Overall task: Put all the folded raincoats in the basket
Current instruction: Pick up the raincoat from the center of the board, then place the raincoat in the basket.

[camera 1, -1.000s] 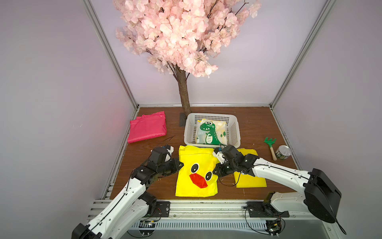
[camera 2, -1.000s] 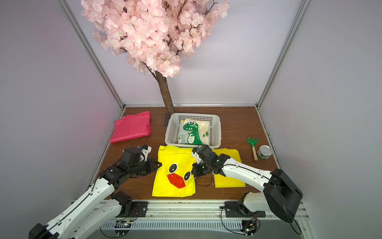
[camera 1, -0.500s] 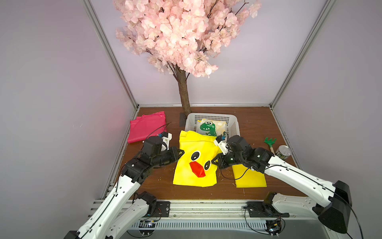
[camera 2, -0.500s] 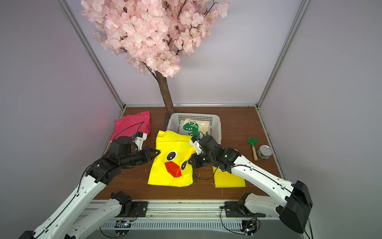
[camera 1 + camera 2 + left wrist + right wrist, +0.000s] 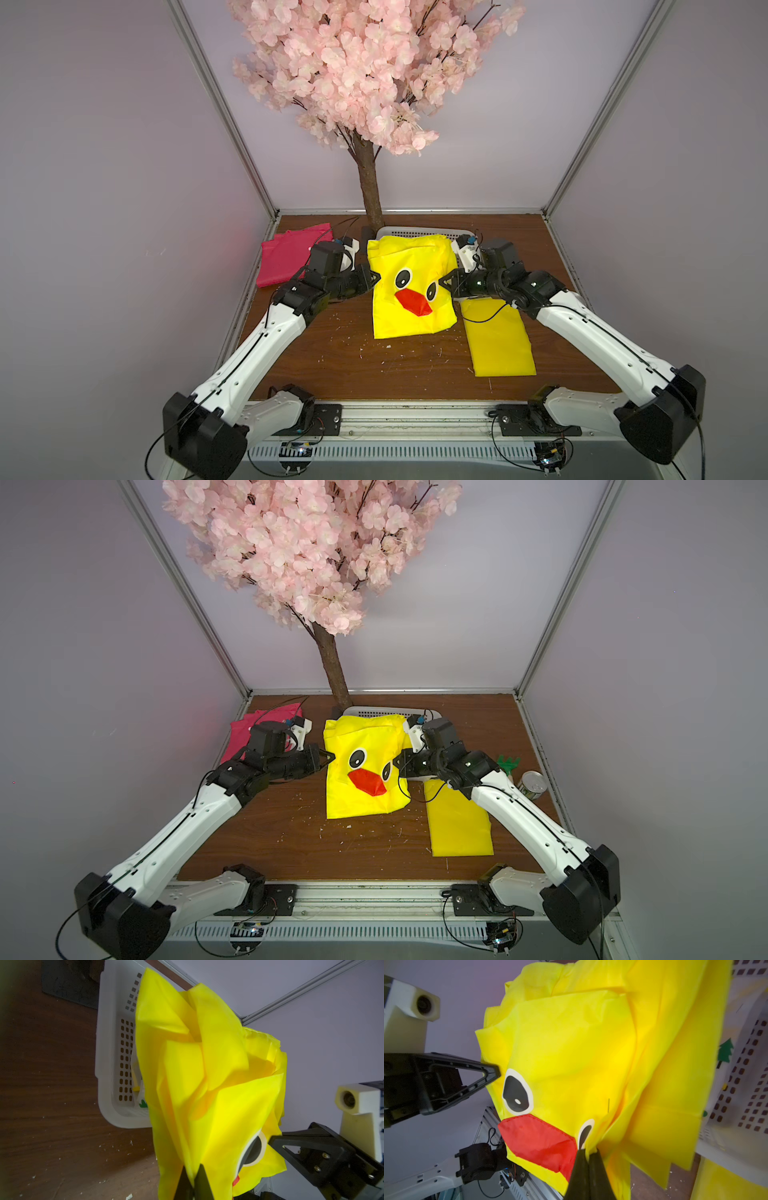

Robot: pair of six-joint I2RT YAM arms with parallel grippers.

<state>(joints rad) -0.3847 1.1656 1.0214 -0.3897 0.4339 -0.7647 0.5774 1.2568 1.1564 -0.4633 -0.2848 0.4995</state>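
The folded raincoat [image 5: 412,285] hangs flat from both grippers, so my left gripper should go on outward over the basket [image 5: 424,231] before it opens once the raincoat's bottom edge is inside.
The folded raincoat [image 5: 407,257] [image 5: 361,737] is yellow with a duck face and red beak, and hangs lifted off the table. My left gripper [image 5: 376,276] [image 5: 332,756] is shut on its left edge and my right gripper [image 5: 441,282] [image 5: 395,762] on its right edge. In the left wrist view the left gripper [image 5: 194,1176] pinches a fold of the raincoat [image 5: 207,1084]. Likewise the right gripper [image 5: 588,1155] clamps the raincoat [image 5: 571,1043] beside the beak. The white perforated basket [image 5: 415,229] [image 5: 374,709] [image 5: 108,1064] [image 5: 747,1084] sits just behind, mostly hidden by the raincoat.
A dinosaur-print item [image 5: 724,1053] lies in the basket. The tree trunk [image 5: 370,187] rises at the basket's back left, blossoms overhead. A pink folded cloth [image 5: 291,257] lies left, a yellow folded piece [image 5: 498,345] under the right arm, a green rake [image 5: 509,762] and can [image 5: 532,784] right.
Both grippers have lifted the duck raincoat off the table and carried it back toward the basket. It now covers most of the basket from above.
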